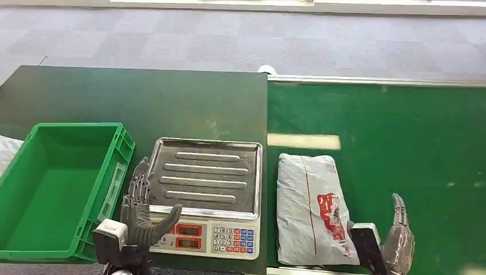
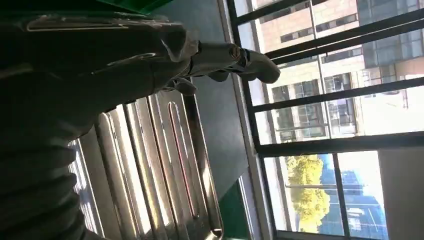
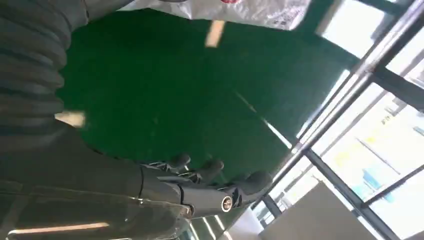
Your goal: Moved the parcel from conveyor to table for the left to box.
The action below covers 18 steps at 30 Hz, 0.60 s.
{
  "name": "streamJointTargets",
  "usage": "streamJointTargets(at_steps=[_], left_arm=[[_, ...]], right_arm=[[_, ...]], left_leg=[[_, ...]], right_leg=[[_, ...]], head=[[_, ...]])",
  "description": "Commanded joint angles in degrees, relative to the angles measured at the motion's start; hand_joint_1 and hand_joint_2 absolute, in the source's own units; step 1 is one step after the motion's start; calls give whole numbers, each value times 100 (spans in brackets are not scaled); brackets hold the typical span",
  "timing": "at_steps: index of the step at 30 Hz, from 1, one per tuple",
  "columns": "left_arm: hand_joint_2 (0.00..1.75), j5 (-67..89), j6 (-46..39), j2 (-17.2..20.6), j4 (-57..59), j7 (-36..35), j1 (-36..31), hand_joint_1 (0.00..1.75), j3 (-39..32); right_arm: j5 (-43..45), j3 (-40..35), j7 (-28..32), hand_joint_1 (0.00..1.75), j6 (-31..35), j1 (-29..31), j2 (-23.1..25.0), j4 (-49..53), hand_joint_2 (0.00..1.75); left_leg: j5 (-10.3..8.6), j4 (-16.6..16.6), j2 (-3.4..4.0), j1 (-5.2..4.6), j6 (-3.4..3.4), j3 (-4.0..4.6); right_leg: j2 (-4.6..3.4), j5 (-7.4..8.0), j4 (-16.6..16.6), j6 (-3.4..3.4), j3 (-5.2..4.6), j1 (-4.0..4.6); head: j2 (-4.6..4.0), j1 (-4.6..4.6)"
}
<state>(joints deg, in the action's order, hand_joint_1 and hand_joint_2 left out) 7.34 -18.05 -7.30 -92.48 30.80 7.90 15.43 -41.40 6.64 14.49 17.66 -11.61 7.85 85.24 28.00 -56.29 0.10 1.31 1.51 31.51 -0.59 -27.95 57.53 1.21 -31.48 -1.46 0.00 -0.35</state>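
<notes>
My right gripper will make the grey plastic parcel [image 1: 313, 209] fold and crumple in its grip when I lift it, since the parcel lies flat with wrinkled edges [image 1: 343, 250].
A grey plastic parcel [image 1: 311, 207] with a red logo lies flat on the green conveyor belt [image 1: 401, 143], just right of the scale; its edge [image 3: 235, 11] also shows in the right wrist view. My right hand [image 1: 397, 235] hovers open to the parcel's right, fingers straight, holding nothing; its fingers [image 3: 215, 175] stretch out over the belt. My left hand [image 1: 139, 206] stands open between the green bin [image 1: 57, 183] and the scale tray [image 1: 206, 177], fingers [image 2: 235, 55] extended above the tray.
A digital scale with a steel tray [image 2: 170, 165] and keypad [image 1: 232, 238] sits on the dark table [image 1: 143, 97]. The green bin is empty. A white bag [image 1: 7, 150] peeks from behind the bin at the left edge. Grey floor lies beyond.
</notes>
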Motion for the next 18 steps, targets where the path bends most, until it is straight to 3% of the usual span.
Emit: streamJointTargets(at_steps=[1, 4, 7, 8, 9, 15, 18], left_arm=[[175, -20, 20, 134, 314, -32, -51, 0, 89], [175, -20, 20, 134, 314, -32, -51, 0, 89], [175, -7, 43, 150, 342, -47, -85, 0, 104], [175, -2, 73, 174, 377, -65, -138, 0, 115], [175, -2, 78, 172, 384, -70, -158, 0, 100], [175, 31, 85, 147, 281, -85, -117, 0, 35], [175, 44, 84, 137, 260, -84, -85, 0, 59]], right_arm=[[-154, -62, -275, 0, -300, 27, -43, -365, 175], [-154, -62, -275, 0, -300, 27, -43, -365, 175], [-485, -243, -665, 0, -715, 88, -148, -565, 175], [-1070, -623, -1057, 0, -1185, 188, -350, -915, 175], [-1162, -763, -1023, 0, -1208, 254, -386, -1129, 175], [-528, -1153, -589, 0, -1275, 406, -488, -1292, 175], [-338, -1157, -694, 0, -1508, 514, -519, -1308, 175]], left_leg=[[-5, 9, -4, 0, -7, -7], [-4, 8, -4, -1, -7, -5], [-4, 9, -3, -1, -7, -6], [-6, 12, 1, 1, -11, -8], [-5, 11, 0, 0, -10, -8], [-6, 10, 4, 2, -8, -7], [-9, 14, 7, 0, -15, -5]], right_leg=[[7, 4, -9, -9, 8, 3], [5, 3, -8, -8, 7, 2], [4, 3, -8, -8, 7, 1], [3, 7, -15, -12, 9, 5], [4, 6, -13, -11, 9, 3], [-1, 8, -12, -11, 8, 5], [-2, 12, -16, -15, 5, 4]], head=[[0, 0], [0, 2], [0, 0], [0, 2], [0, 0], [0, 2], [0, 2]])
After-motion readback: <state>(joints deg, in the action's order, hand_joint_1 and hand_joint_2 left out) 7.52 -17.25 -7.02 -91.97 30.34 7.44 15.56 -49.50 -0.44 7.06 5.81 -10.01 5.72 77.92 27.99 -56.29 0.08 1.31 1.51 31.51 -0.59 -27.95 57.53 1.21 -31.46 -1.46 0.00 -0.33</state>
